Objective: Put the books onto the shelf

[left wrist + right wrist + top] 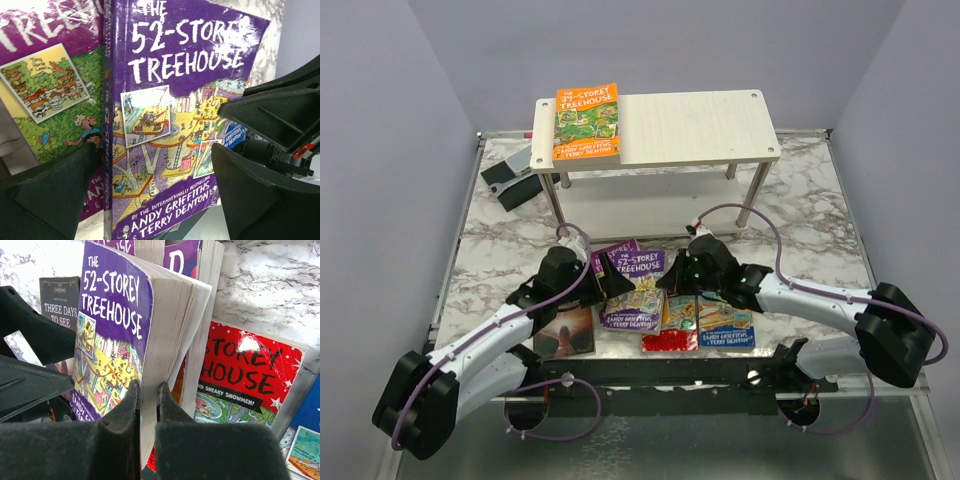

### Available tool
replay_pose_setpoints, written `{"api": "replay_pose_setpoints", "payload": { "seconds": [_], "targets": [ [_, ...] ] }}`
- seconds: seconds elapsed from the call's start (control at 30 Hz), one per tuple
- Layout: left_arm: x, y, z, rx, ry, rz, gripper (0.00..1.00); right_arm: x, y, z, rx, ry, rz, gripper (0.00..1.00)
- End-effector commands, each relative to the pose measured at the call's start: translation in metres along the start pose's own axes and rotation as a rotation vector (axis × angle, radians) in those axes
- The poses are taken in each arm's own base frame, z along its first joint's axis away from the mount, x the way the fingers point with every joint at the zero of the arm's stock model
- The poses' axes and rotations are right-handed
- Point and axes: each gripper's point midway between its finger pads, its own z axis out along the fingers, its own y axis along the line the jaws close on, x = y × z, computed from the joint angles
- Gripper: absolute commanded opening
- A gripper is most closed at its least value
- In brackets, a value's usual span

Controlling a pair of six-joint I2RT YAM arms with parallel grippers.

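My right gripper has a finger among the purple book's pages [161, 357], so my left gripper should take the purple book's spine [108, 125] and my right gripper should move to the book's bottom corner.
The purple "52-Storey Treehouse" book [635, 287] stands tilted up on edge at the table's near middle. My right gripper [148, 395] is shut on its page edge, one finger on the cover and one among the pages [112, 330]. My left gripper [155, 185] is open, its fingers [50, 195] on either side of the same book [175, 125], spine towards the left finger. An orange book [587, 122] lies on the left of the shelf [700, 125] top board. A second purple book [50, 85], a red one [240, 375], a blue one [725, 325] and a dark one [565, 332] lie below.
A flat grey-black device [515, 180] lies left of the shelf's legs. The shelf's lower board [650, 205] shows beneath the top. A black rail [650, 370] runs along the table's near edge between the arm bases. Grey walls close in the sides.
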Motion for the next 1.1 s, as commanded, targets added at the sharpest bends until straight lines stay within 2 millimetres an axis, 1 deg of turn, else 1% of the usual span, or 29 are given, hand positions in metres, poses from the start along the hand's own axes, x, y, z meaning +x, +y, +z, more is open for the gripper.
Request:
{"api": "replay_pose_setpoints", "payload": {
  "seconds": [0.0, 0.17, 0.3, 0.37, 0.43, 0.57, 0.7, 0.8, 0.93, 1.0, 1.07],
  "targets": [
    [0.015, 0.005, 0.005, 0.026, 0.056, 0.006, 0.99, 0.053, -0.091, -0.005, 0.303, 0.143, -0.026, 0.01],
    [0.02, 0.005, 0.009, 0.042, 0.083, 0.006, 0.99, 0.062, -0.105, -0.008, 0.336, 0.153, -0.004, 0.01],
    [0.024, 0.003, 0.012, 0.068, 0.107, -0.003, 0.99, 0.067, -0.111, -0.009, 0.341, 0.157, 0.012, 0.0],
    [0.025, -0.001, 0.013, 0.095, 0.114, -0.008, 0.97, 0.07, -0.112, -0.008, 0.343, 0.164, 0.016, 0.01],
    [0.026, -0.004, 0.015, 0.116, 0.122, -0.014, 0.89, 0.071, -0.113, -0.007, 0.344, 0.167, 0.017, 0.01],
    [0.027, -0.005, 0.017, 0.129, 0.134, -0.022, 0.68, 0.072, -0.113, -0.005, 0.339, 0.168, 0.022, 0.01],
    [0.028, -0.007, 0.017, 0.138, 0.139, -0.026, 0.51, 0.075, -0.114, -0.004, 0.334, 0.172, 0.028, 0.01],
    [0.027, -0.009, 0.018, 0.145, 0.141, -0.025, 0.38, 0.077, -0.115, -0.004, 0.332, 0.176, 0.032, 0.01],
    [0.023, -0.015, 0.018, 0.158, 0.134, -0.017, 0.18, 0.078, -0.112, -0.003, 0.314, 0.181, 0.036, 0.01],
    [0.019, -0.02, 0.017, 0.169, 0.124, -0.007, 0.14, 0.078, -0.109, -0.003, 0.299, 0.181, 0.038, 0.01],
    [0.014, -0.026, 0.015, 0.182, 0.115, 0.003, 0.06, 0.078, -0.107, -0.004, 0.289, 0.181, 0.039, 0.01]
  ]
}}
